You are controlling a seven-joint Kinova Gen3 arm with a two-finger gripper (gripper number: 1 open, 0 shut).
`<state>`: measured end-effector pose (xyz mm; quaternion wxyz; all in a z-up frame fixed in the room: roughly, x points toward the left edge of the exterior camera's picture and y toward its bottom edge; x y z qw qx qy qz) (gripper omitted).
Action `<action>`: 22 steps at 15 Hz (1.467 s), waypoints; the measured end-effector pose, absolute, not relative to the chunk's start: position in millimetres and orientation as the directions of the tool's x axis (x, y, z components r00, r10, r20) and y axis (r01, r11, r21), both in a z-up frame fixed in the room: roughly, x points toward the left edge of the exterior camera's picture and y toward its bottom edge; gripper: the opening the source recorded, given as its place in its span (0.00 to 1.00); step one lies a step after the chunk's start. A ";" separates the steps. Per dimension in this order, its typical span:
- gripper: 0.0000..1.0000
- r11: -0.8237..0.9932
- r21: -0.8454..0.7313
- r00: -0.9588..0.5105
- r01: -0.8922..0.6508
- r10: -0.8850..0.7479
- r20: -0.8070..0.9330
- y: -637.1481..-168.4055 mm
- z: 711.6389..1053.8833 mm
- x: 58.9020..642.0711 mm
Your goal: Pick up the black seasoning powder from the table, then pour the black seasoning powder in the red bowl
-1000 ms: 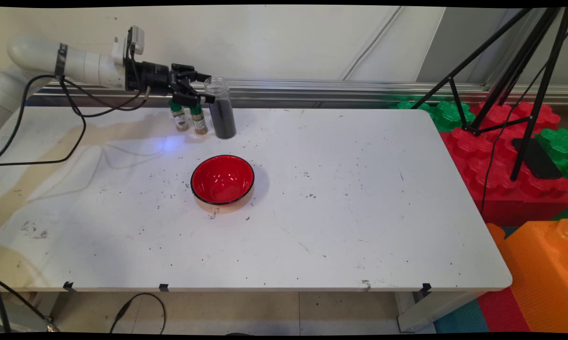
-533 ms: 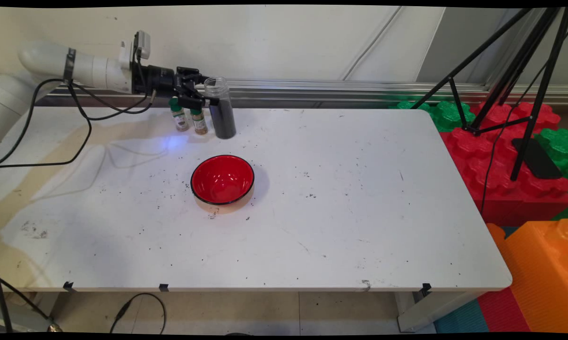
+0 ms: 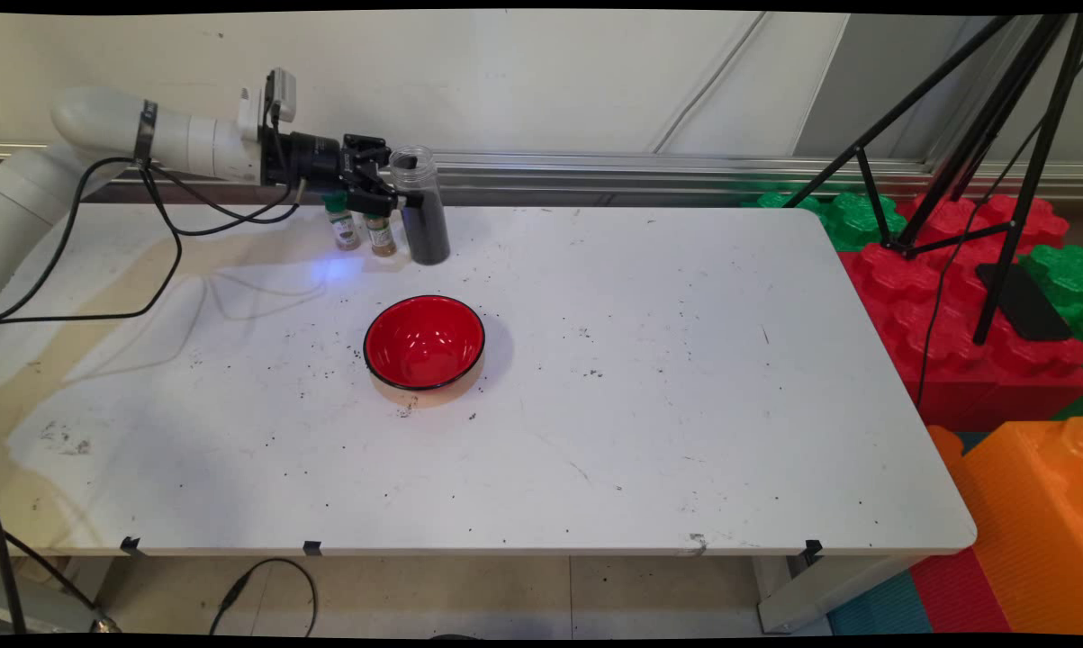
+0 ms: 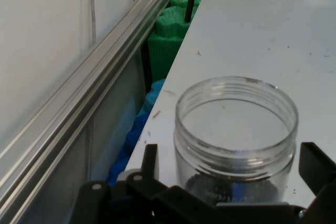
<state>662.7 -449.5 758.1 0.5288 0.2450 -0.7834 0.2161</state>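
The dark grains (image 3: 427, 230) will pour out loosely when I tip the clear jar over the red bowl, because separate dark crumbs (image 3: 404, 410) lie around the bowl.
A tall clear jar (image 3: 426, 225) without a lid, about three-quarters full of dark grains, stands near the table's far edge. My gripper (image 3: 401, 180) reaches in level from the left and is open, one finger on each side of the jar's upper part. In the hand view the jar's open mouth (image 4: 236, 124) fills the space between the two fingers (image 4: 150, 162), with a gap on both sides. Two small spice bottles (image 3: 362, 225) with green caps stand just left of the jar, under my hand. A red bowl (image 3: 424, 342) sits empty on the table, nearer the front.
The white table (image 3: 667, 387) is speckled with dark crumbs. A metal rail (image 3: 649, 166) runs along the wall behind it. Big red, green and orange foam blocks (image 3: 982, 342) and a black tripod (image 3: 1000, 144) stand off the right end.
The arm has come down a little and edged slightly to the right. The open fingers, earlier just left of the jar, now straddle it. The jar, bottles and bowl have not moved.
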 end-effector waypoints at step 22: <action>0.00 0.795 -0.086 -0.331 -0.600 -0.149 0.932 -458.1 743.3 657.7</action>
